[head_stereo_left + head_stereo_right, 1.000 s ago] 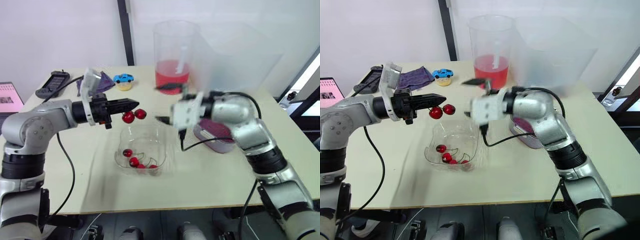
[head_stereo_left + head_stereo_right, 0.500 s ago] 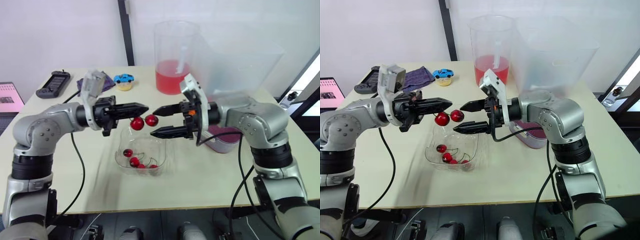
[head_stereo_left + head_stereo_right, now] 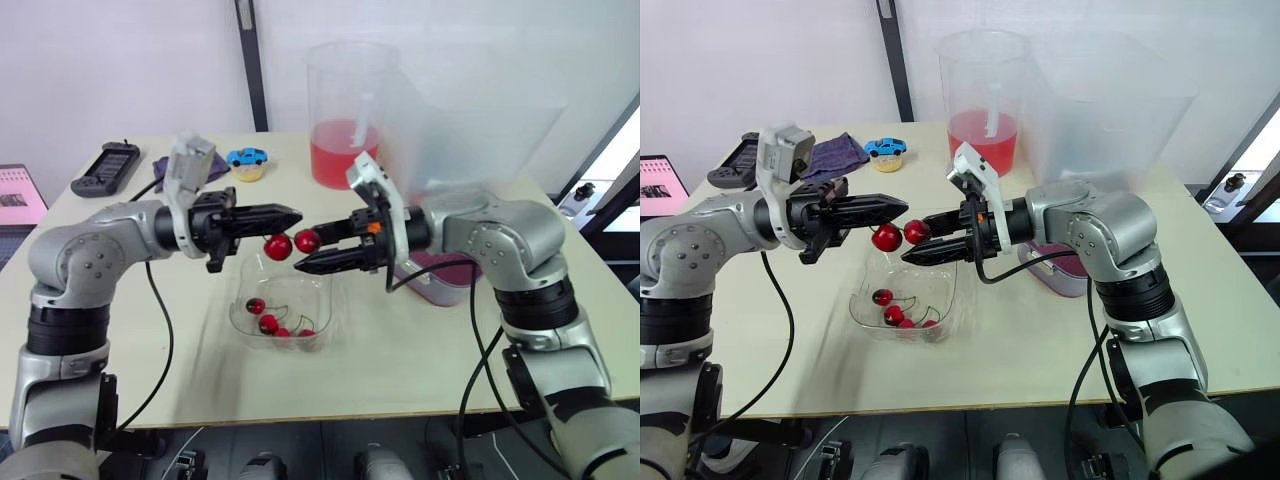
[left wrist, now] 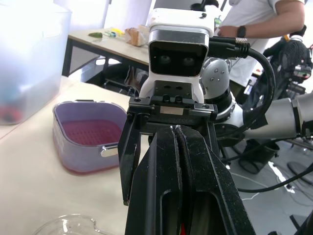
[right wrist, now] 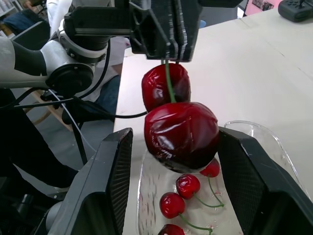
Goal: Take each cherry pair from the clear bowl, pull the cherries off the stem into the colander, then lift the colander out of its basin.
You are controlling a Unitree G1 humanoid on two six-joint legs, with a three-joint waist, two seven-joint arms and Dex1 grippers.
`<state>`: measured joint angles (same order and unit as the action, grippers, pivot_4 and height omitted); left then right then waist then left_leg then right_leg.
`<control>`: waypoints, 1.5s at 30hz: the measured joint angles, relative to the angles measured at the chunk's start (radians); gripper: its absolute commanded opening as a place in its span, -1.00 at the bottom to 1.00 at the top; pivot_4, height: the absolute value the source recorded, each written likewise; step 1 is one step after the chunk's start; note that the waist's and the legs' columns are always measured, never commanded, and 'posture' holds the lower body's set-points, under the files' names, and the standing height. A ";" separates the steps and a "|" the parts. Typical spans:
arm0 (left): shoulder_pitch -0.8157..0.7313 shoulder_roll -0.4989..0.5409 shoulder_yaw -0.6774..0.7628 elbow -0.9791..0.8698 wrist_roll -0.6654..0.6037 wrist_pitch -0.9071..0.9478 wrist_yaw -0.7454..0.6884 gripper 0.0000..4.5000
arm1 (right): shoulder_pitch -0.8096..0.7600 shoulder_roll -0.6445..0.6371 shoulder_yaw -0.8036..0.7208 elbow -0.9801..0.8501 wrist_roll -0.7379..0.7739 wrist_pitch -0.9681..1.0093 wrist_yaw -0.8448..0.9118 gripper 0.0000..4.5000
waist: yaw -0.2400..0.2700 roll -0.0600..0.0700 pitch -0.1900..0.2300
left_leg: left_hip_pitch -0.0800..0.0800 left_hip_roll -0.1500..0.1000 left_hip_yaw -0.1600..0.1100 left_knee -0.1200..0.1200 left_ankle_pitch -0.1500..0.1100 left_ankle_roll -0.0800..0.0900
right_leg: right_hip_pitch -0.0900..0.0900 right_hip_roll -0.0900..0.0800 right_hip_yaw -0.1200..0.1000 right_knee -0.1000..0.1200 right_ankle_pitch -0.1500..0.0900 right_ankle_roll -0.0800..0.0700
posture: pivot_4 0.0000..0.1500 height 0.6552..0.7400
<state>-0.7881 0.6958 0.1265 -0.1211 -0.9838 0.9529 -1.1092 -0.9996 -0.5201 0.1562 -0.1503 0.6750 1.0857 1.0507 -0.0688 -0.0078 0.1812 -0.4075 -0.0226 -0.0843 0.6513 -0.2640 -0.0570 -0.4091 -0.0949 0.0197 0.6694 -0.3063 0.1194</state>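
I expect the dark red cherry (image 5: 182,138) to come off whole and leave its stem behind when I pull, since the thin green stem (image 5: 170,88) joins only the cherry's top.
My left gripper (image 3: 295,214) is shut on the stem of a red cherry pair (image 3: 291,243), which hangs above the clear bowl (image 3: 322,292). My right gripper (image 3: 307,250) is open. It reaches in from the right, with one finger above and one below the nearer cherry (image 5: 181,132). That cherry sits between the black fingers (image 5: 112,186), close to one of them. Several more cherries (image 3: 268,323) lie in the bowl. The lilac basin with its colander (image 3: 440,277) stands behind my right forearm, partly hidden.
A pitcher of red liquid (image 3: 345,120) and a large clear tub (image 3: 470,115) stand at the back. A toy car (image 3: 246,156), a purple cloth (image 3: 210,158) and a black handset (image 3: 105,166) lie at the back left. A person (image 4: 259,19) stands behind my right arm in the left wrist view.
My right gripper has moved in slightly towards the left gripper, and its fingers have narrowed around the nearer cherry. The left gripper still holds the pair but has moved a little sideways and up.
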 measured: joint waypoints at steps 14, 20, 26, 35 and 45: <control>0.008 -0.002 -0.022 -0.009 0.006 -0.007 -0.002 -1.00 | -0.020 -0.001 -0.003 0.010 0.037 0.023 -0.005 -0.32 | 0.000 0.000 0.000 | 0.000 0.000 0.000 0.000 0.000 0.000 | 0.000 0.000 0.000 0.000 0.000 0.000 | 1.00 0.85; 0.008 -0.002 -0.024 -0.005 0.017 -0.021 -0.007 -1.00 | -0.020 -0.010 -0.002 0.007 0.043 0.023 -0.003 -0.32 | 0.000 0.000 0.000 | 0.000 0.000 0.000 0.000 0.000 0.000 | 0.000 0.000 0.000 0.000 0.000 0.000 | 1.00 0.85; 0.008 -0.002 -0.035 0.002 0.035 -0.025 -0.011 -1.00 | -0.016 -0.037 0.013 0.008 0.040 0.019 0.002 -0.32 | 0.000 0.000 0.000 | 0.000 0.000 0.000 0.000 -0.001 0.001 | 0.000 0.000 0.000 0.000 0.000 0.000 | 1.00 0.85; 0.008 -0.027 -0.054 0.002 0.047 -0.025 -0.002 -1.00 | 0.014 -0.081 0.014 0.027 0.037 -0.003 0.021 -0.32 | 0.000 0.000 0.000 | 0.000 0.000 0.000 0.000 -0.001 0.001 | 0.000 0.000 0.000 0.000 0.000 0.000 | 1.00 0.85; -0.001 -0.031 -0.015 0.012 0.054 -0.046 -0.001 -1.00 | 0.086 -0.149 0.011 0.082 0.011 0.026 -0.003 -0.32 | 0.006 0.000 0.000 | -0.001 -0.001 0.000 0.001 -0.001 0.002 | 0.000 -0.001 0.000 0.000 0.000 0.000 | 1.00 0.85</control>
<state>-0.7895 0.6651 0.1114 -0.1091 -0.9296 0.9073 -1.1098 -0.9134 -0.6694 0.1671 -0.0680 0.6862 1.1115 1.0476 -0.0632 -0.0081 0.1812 -0.4083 -0.0232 -0.0839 0.6525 -0.2650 -0.0553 -0.4089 -0.0958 0.0195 0.6691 -0.3063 0.1194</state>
